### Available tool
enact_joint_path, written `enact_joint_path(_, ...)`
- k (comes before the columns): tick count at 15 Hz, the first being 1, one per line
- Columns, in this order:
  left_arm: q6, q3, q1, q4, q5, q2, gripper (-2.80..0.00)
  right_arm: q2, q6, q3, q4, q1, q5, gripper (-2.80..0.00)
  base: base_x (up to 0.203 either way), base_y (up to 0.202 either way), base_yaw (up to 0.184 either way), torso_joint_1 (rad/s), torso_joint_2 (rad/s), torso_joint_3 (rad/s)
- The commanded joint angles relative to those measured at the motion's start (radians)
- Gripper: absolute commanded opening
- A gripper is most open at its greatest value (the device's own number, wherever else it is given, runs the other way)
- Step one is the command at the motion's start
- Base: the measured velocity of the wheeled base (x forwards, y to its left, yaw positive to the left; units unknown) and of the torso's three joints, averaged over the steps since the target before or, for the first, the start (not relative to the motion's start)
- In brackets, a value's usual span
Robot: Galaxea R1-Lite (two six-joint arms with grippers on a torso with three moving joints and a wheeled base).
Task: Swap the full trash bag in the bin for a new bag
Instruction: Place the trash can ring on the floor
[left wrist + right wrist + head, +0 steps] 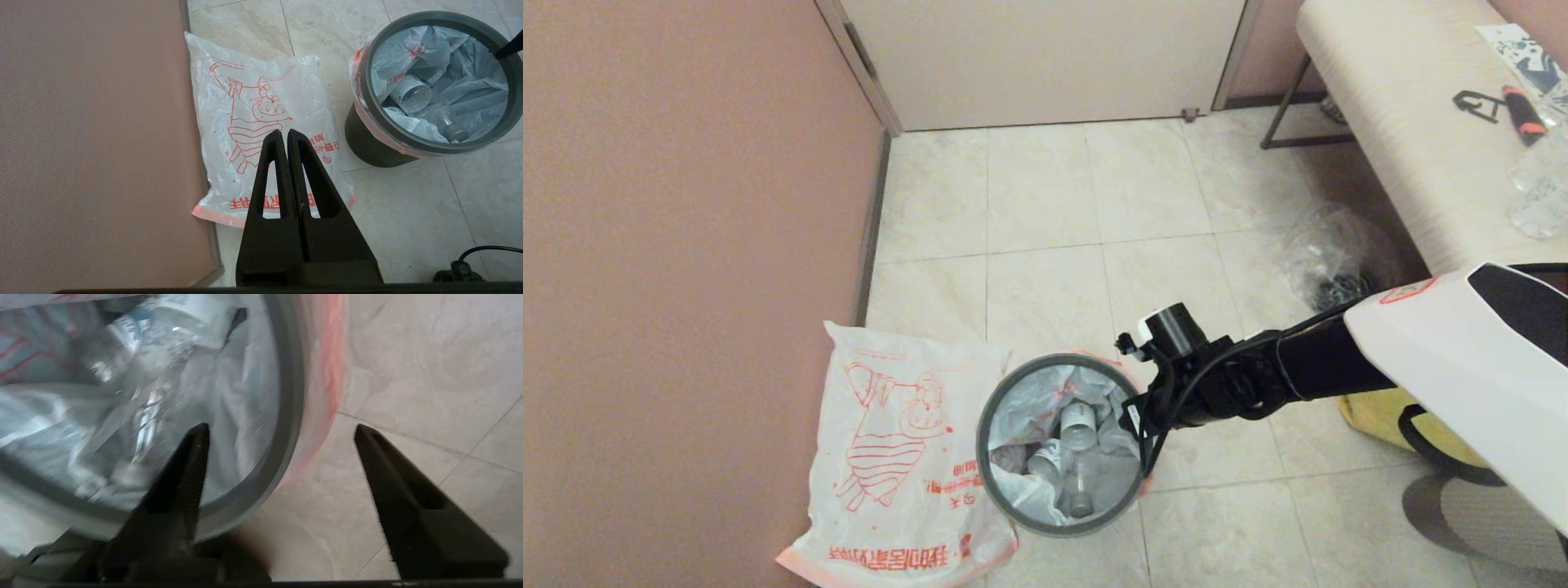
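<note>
My gripper will lift, and the grey ring [985, 459] should come off by itself and leave the full trash bag where it is, because the bag's pink-orange band [330, 382] sticks out underneath.
The black bin [983, 441] [363, 143] stands on the tile floor, topped by its grey ring [433, 16] [291, 400]. The full trash bag [1021, 408] [408, 49] [229, 400] sits inside it, holding clear bottles, its pink-orange band folded over the rim. My right gripper [281, 426] is open and straddles the bin's right rim, one finger [192, 465] inside over the bag and the other outside. The new bag [890, 457] [253, 94] with the red cartoon lies flat beside the wall, left of the bin. My left gripper [284, 132] is shut and empty above it, out of the head view.
A pink wall [686, 245] runs close along the left and a door [1045, 57] is at the back. A bench [1405, 122] with small items stands at the right, with a clear bag of dark items [1331, 261] and a yellow tote [1372, 412] on the floor beneath it.
</note>
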Motion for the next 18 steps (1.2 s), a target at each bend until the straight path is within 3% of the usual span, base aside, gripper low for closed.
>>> enact_joint_path(1, 0.001, 0.0, 0.0, 0.0, 0.0, 0.001, -2.8, 0.037, 0.001, -0.013, -0.008, -0.004, -0.004, -2.8, 0.0, 0.0, 0.0, 0.0, 0.0, 0.0)
enact_joint_path(9, 0.001, 0.0, 0.0, 0.0, 0.0, 0.001, -2.8, 0.035, 0.001, -0.017, -0.036, -0.004, -0.005, -2.8, 0.0, 0.0, 0.0, 0.0, 0.0, 0.0)
enact_joint_path(18, 0.001, 0.0, 0.0, 0.0, 0.0, 0.001, -2.8, -0.126, 0.005, 0.038, 0.021, 0.05, -0.003, -2.8, 0.0, 0.0, 0.0, 0.0, 0.0, 0.0)
